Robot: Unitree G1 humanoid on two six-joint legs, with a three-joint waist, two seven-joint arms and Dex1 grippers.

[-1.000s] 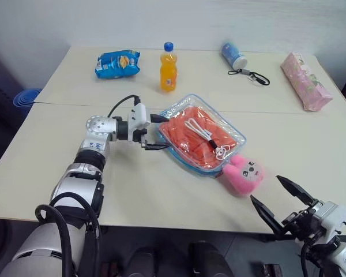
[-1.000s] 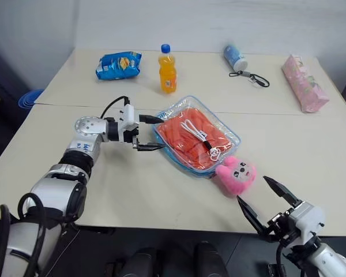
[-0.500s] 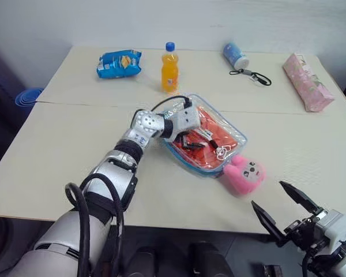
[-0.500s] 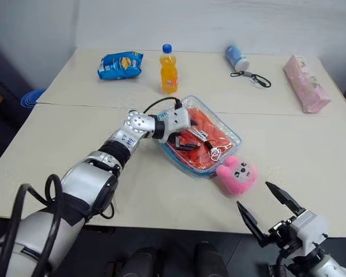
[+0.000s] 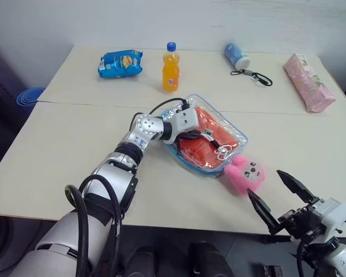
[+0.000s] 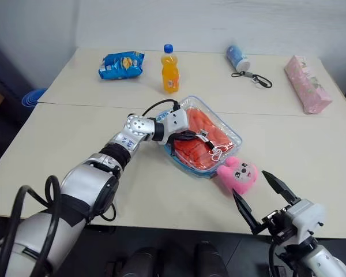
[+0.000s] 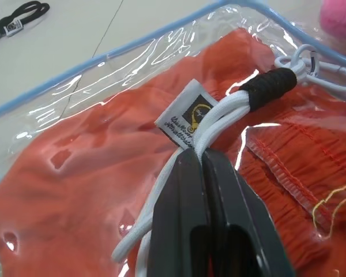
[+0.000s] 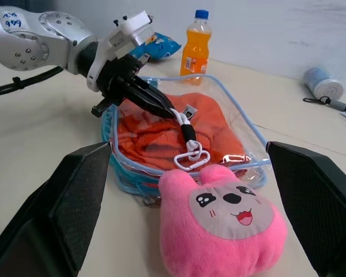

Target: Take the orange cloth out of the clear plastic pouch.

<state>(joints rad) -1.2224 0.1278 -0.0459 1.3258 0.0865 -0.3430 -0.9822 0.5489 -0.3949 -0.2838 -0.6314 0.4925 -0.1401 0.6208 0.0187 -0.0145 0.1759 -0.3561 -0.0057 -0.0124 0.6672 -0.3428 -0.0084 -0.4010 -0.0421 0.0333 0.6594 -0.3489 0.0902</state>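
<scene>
My left gripper needs to move the white cord (image 5: 207, 137) out of the way first, because the cord lies over the slanted clear plastic pouch, and then turn the pouch by its light-blue edge (image 8: 109, 130).
The clear plastic pouch (image 5: 237, 131) with light-blue trim lies flat in the middle of the table, and the orange cloth (image 5: 197, 153) is folded inside it. A white cord (image 7: 230, 109) with a black wrap and a metal clip lies on top of the pouch. My left gripper (image 5: 197, 134) reaches over the pouch from its left side and is shut on that cord (image 8: 181, 118), fingertips (image 7: 190, 158) pressed together. My right gripper (image 5: 263, 182) hangs open at the table's near edge, just in front of the pink plush toy, holding nothing.
A pink plush toy (image 5: 247, 173) lies against the pouch's near corner. Along the far side stand an orange drink bottle (image 5: 170, 68), a blue snack bag (image 5: 120, 62), a can with a black lanyard (image 5: 235, 56) and a pink packet (image 5: 308, 81).
My left gripper moved right from the pouch's left edge onto its top and shut on the white cord. The right gripper rose slightly and stayed open.
</scene>
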